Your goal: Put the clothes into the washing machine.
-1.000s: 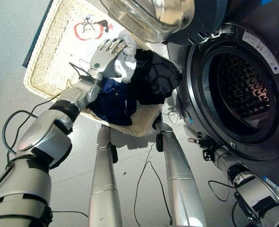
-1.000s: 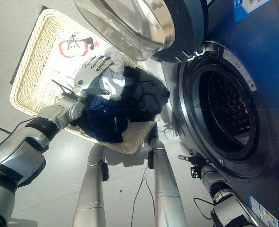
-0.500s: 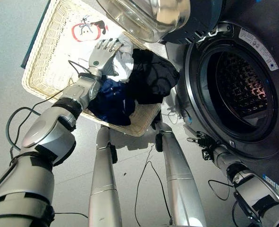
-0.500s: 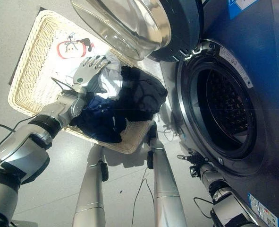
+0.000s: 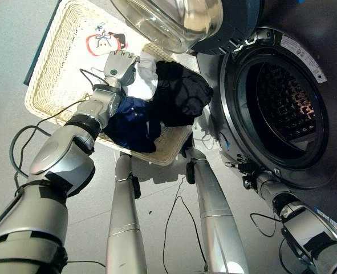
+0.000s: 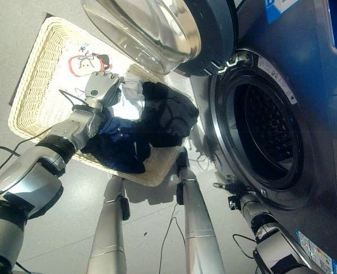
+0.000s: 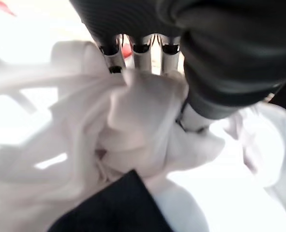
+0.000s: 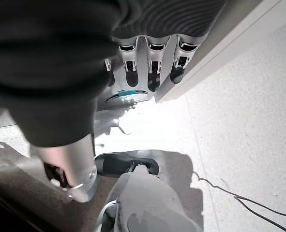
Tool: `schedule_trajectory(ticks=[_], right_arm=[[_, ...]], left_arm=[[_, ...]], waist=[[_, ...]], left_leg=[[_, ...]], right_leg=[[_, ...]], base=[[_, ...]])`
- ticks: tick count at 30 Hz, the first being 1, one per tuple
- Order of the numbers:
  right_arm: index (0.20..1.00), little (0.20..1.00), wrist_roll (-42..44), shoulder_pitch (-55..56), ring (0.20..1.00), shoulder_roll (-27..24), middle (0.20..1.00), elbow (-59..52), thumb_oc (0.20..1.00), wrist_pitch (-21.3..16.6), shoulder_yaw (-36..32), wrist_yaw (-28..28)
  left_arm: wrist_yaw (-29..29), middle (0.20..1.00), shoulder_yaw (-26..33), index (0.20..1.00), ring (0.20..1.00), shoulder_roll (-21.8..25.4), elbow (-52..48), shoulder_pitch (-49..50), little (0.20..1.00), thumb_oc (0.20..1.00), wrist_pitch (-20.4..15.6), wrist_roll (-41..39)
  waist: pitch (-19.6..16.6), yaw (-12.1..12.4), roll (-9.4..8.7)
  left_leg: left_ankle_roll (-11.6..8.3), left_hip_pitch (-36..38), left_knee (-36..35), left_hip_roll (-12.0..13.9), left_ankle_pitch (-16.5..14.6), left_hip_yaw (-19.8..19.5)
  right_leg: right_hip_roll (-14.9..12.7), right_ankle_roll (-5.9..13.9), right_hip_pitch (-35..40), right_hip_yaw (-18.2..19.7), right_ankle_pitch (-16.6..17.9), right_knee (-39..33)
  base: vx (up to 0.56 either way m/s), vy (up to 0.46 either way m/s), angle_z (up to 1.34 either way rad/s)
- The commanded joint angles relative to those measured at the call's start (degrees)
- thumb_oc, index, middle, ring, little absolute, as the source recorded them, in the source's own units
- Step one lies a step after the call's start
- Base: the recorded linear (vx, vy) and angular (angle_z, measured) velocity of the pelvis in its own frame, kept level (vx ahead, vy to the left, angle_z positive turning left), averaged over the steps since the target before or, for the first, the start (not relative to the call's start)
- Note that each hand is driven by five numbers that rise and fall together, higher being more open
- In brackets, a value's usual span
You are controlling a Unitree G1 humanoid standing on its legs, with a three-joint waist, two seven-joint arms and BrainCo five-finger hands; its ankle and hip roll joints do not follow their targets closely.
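I see that the printed white sheet (image 5: 105,43) seems to continue into the white garment (image 5: 143,80), so I expect the sheet to rise with the garment when I lift it.
A wicker basket (image 5: 43,65) lies on the floor left of the washing machine. In it are a white garment (image 5: 146,77), a black garment (image 5: 181,94) and a dark blue one (image 5: 135,121), heaped at its near right end. My left hand (image 5: 120,64) rests on the white garment's edge with its fingers curled down into the cloth. In the left wrist view its fingers (image 7: 142,55) and thumb pinch a bunch of white fabric (image 7: 143,121). The washer's drum (image 5: 285,108) stands open. Low by the washer's front rim, my right hand (image 5: 243,170) hangs open and holds nothing.
The washer's round glass door (image 5: 168,20) is swung open over the basket's far right side. Another white cloth has a print on it and lies spread over the basket's bottom. Grey floor (image 5: 8,34) spreads around the basket.
My left hand's fingers, straight over the white garment before, have curled shut on it, and the hand has drawn slightly left. The right hand has stayed in place.
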Motion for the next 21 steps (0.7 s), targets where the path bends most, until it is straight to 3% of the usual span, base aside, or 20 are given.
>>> schedule_trajectory(ticks=[1, 8, 11, 17, 21], right_arm=[[1.000, 1.000, 2.69, 1.28, 1.000, -1.34, 1.000, 0.61, 1.000, -1.68, 1.46, -0.56], [1.000, 1.000, 5.27, 1.03, 1.000, -1.35, 1.000, -0.96, 1.000, -7.97, 0.38, -2.19], [1.000, 1.000, 7.40, 0.41, 1.000, -1.50, 1.000, -3.04, 1.000, -12.02, -0.37, -2.18], [1.000, 1.000, 8.16, 0.14, 1.000, -1.26, 1.000, -9.06, 1.000, -14.34, -0.99, -2.59], [1.000, 1.000, 8.05, 0.18, 1.000, -1.15, 1.000, -12.25, 1.000, -13.28, -0.99, -4.02]], left_arm=[[-2.88, 0.200, 0.81, 0.200, 0.200, 0.10, 6.43, 3.36, 0.200, 0.200, 2.45, -0.44], [-2.53, 0.200, 1.69, 0.200, 0.200, -0.23, 6.49, 4.73, 0.200, 0.200, 2.73, -2.96], [-0.94, 0.200, 3.67, 0.200, 0.200, -0.14, 6.21, 5.83, 0.200, 0.200, 1.40, -8.95], [2.21, 0.200, 9.66, 0.200, 0.200, 0.62, 3.86, 8.56, 0.200, 0.200, -1.66, -16.36], [3.09, 0.200, 13.94, 0.200, 0.200, 0.83, 1.56, 10.40, 0.200, 0.200, -4.35, -21.26]], waist=[[-0.83, 0.76, -2.80], [-0.83, 0.94, -2.24], [-0.83, 1.21, -1.77], [-0.83, 1.83, -1.11], [-0.83, 2.34, -0.80]], left_leg=[[3.40, -0.48, 6.53, -4.69, -5.39, 2.92], [3.39, -0.49, 6.41, -4.81, -5.22, 3.04], [3.26, -0.36, 6.08, -4.83, -5.01, 3.08], [2.76, -0.05, 5.54, -4.82, -4.61, 2.94], [2.54, 0.28, 5.04, -4.76, -4.37, 2.93]], right_leg=[[2.89, 4.12, 3.39, 0.17, 15.71, -17.74], [2.84, 4.07, 3.31, 0.24, 15.43, -17.46], [2.70, 4.10, 3.33, 0.24, 15.32, -17.46], [2.51, 4.07, 3.37, 0.08, 14.85, -17.22], [2.50, 3.97, 3.63, -0.12, 14.35, -17.09]], base=[[0.00, 0.000, 0.00], [0.00, 0.002, -0.01], [0.00, 0.000, 0.00], [0.00, 0.000, 0.00], [0.00, 0.000, 0.00]])
